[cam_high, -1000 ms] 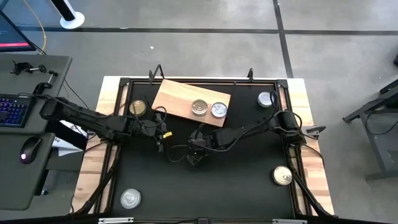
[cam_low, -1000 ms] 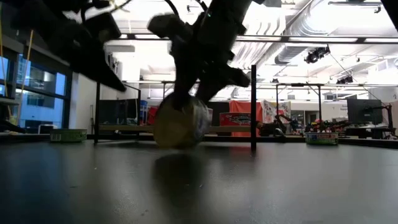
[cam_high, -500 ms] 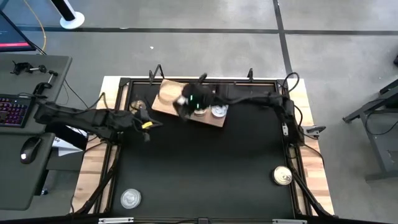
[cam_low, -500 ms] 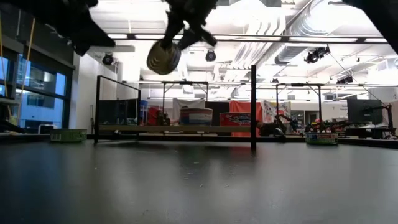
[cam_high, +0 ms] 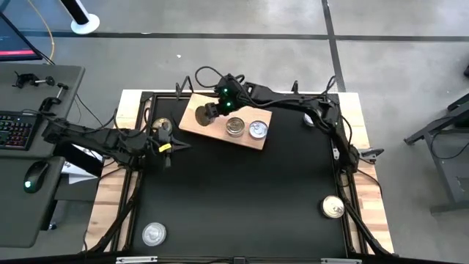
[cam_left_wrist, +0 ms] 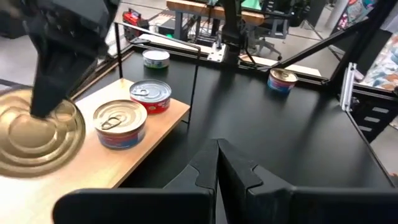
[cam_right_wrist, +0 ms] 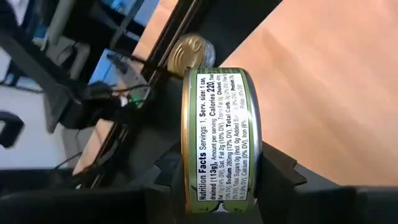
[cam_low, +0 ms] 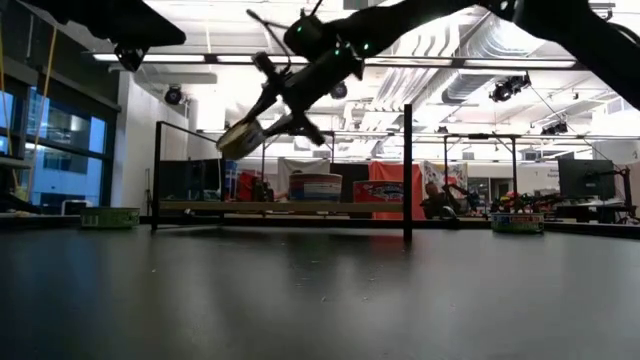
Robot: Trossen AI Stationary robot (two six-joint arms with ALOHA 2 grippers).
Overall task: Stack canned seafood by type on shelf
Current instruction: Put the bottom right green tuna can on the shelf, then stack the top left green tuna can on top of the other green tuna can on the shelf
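The green-labelled tin [cam_low: 241, 140] is hanging over the shelf's open end, clear of both standing tins, so the robot's right gripper should go on lowering it until the tin's rim touches the shelf's wood [cam_high: 210, 127].
My right gripper [cam_high: 206, 114] is shut on a gold-topped tin with a green label [cam_right_wrist: 221, 137], above the left end of the wooden shelf [cam_high: 223, 117]. Two more tins [cam_high: 235, 127] [cam_high: 257, 130] stand upright on the shelf's right half. My left gripper [cam_left_wrist: 217, 155] is shut and holds nothing; it hovers near the table's left edge, beside a gold tin [cam_high: 161, 126] that stands on the table. A silver tin [cam_high: 313, 117] sits at the far right, a gold one [cam_high: 333, 207] near right, and a silver one [cam_high: 154, 235] near left. My right gripper pinches the tin between its two fingers [cam_right_wrist: 280, 171], one on each flat face, so the labelled side wall [cam_right_wrist: 221, 112] faces the wrist camera. The tin is lifted clear of the shelf and tilted on edge [cam_low: 240, 138]. The fingers reach out from the table's right side.
The right arm [cam_high: 293, 103] stretches along the table's far edge, partly covering the far-right silver tin. A black frame [cam_high: 139, 147] rims the table. The left half of the shelf [cam_high: 194, 121] is bare wood. A desk with a keyboard [cam_high: 15, 128] stands to the left.
My right gripper has carried the tin from just above the table's middle, up and toward the far left, to a spot over the shelf's left end; the tin now sits tilted high above the table. My left gripper has drawn back toward the table's left edge.
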